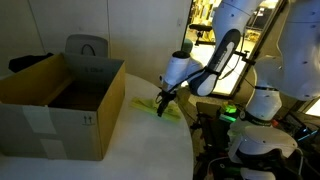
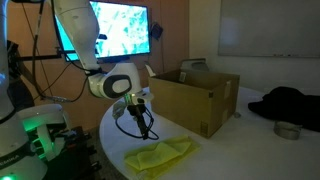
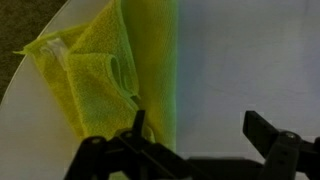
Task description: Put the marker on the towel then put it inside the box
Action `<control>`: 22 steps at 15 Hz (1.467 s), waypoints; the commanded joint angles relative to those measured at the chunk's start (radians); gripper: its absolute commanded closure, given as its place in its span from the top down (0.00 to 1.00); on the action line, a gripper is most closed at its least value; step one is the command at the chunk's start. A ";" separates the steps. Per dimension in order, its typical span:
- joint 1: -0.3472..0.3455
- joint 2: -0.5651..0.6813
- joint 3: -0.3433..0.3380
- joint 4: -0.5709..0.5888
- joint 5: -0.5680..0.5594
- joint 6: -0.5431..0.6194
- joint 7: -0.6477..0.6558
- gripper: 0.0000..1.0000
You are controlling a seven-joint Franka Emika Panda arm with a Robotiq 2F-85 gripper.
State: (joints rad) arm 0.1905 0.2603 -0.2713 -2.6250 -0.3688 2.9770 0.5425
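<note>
The yellow-green towel [image 1: 145, 106] is lying in loose folds [image 3: 118, 75]. It will bunch up at my gripper and hang down in floppy flaps when I lift it.
The yellow-green towel [image 1: 148, 106] lies crumpled on the white round table next to the brown cardboard box [image 1: 60, 110]. Both show in an exterior view too, the towel [image 2: 160, 156] near the table's front and the box [image 2: 195, 100] behind it. My gripper [image 1: 163, 99] hangs low over the towel's edge, also seen in an exterior view [image 2: 140, 112]. In the wrist view the jaws [image 3: 197, 122] are wide open with a strip of the towel and bare white table between them, and the towel [image 3: 90, 80] lies under the left finger. I cannot make out the marker in any view.
The white table [image 3: 250, 60] has a curved edge close to the towel. The robot base with a green light [image 1: 232, 112] stands beside it. A monitor [image 2: 120, 30] is behind the arm. Dark cloth [image 2: 285, 102] and a small bowl [image 2: 288, 130] lie past the box.
</note>
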 commanded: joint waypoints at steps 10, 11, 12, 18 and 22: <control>-0.221 0.296 0.142 0.263 0.307 -0.034 -0.396 1.00; -0.227 0.315 0.139 0.280 0.309 -0.050 -0.404 1.00; -0.232 0.333 0.138 0.294 0.310 -0.059 -0.410 1.00; -0.258 0.337 0.163 0.325 0.313 -0.145 -0.446 0.71; -0.254 0.313 0.171 0.314 0.307 -0.180 -0.468 0.46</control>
State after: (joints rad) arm -0.0513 0.5725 -0.1231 -2.3191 -0.0866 2.8311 0.1197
